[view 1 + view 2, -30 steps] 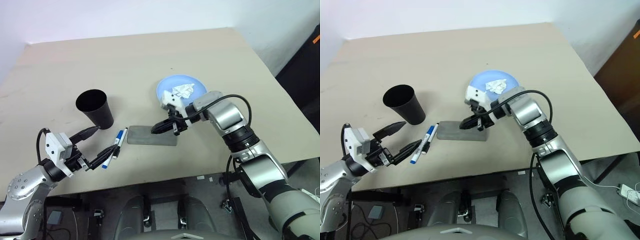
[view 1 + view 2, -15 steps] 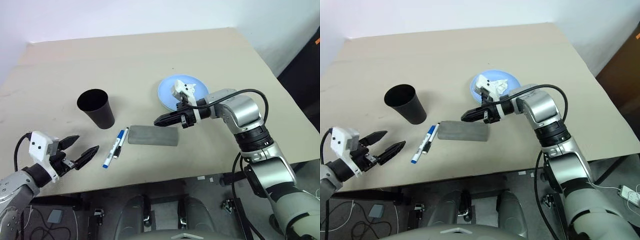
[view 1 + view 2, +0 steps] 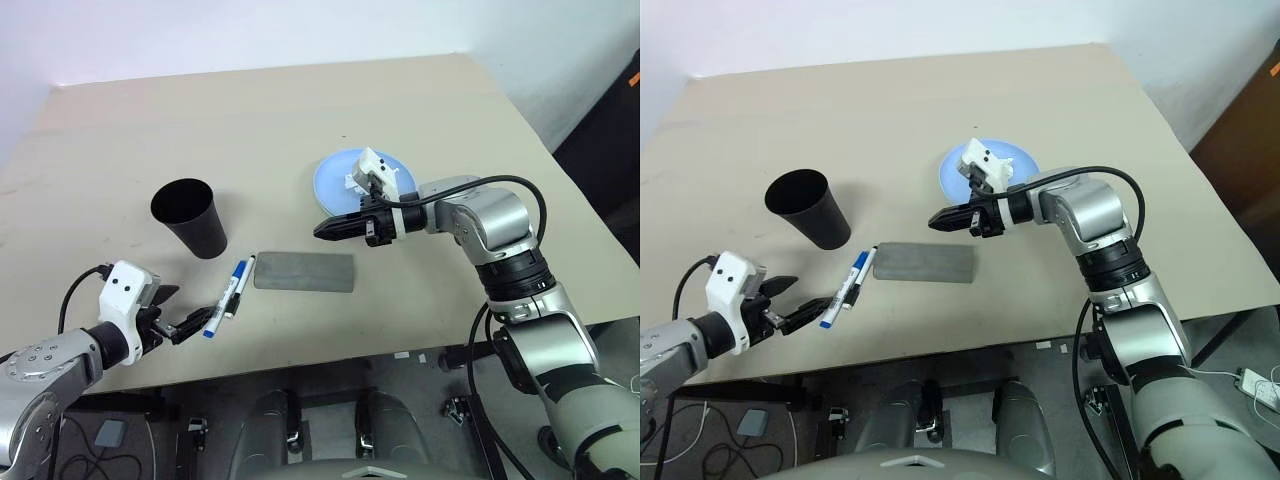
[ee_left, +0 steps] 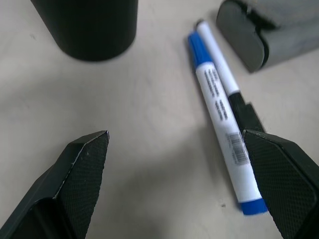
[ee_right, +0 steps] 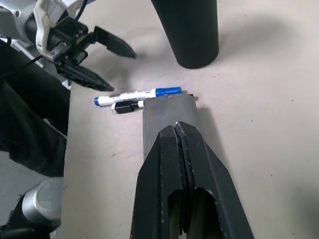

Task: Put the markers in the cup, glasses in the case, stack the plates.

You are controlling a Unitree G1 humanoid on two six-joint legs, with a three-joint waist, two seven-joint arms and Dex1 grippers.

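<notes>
The black cup's wide opening [image 3: 182, 201] gives lots of room. The blue-capped marker [image 3: 224, 298] will therefore tip and lean against the cup's inside when I drop it in.
Two white markers lie side by side on the table, one with a blue cap [image 3: 226, 296] and one with a black cap [image 4: 238, 102], left of the shut grey case [image 3: 304, 271]. The black cup [image 3: 190, 215] stands upright behind them. My left gripper [image 3: 183, 311] is open and low over the table, one fingertip next to the blue marker's near end. My right gripper [image 3: 322, 231] is shut on nothing and hovers above the case's far edge, pointing left. A light blue plate [image 3: 335, 178] lies behind it. The glasses are out of view.
A crumpled white tissue [image 3: 352, 183] lies on the blue plate, partly behind my right wrist. The table's front edge [image 3: 300, 360] runs just below my left gripper. Bare tabletop stretches behind the cup and the plate.
My left gripper drew back to the left, then came in again to the markers' near end, lower and tilted down. My right gripper rose off the case and drifted toward the plate.
</notes>
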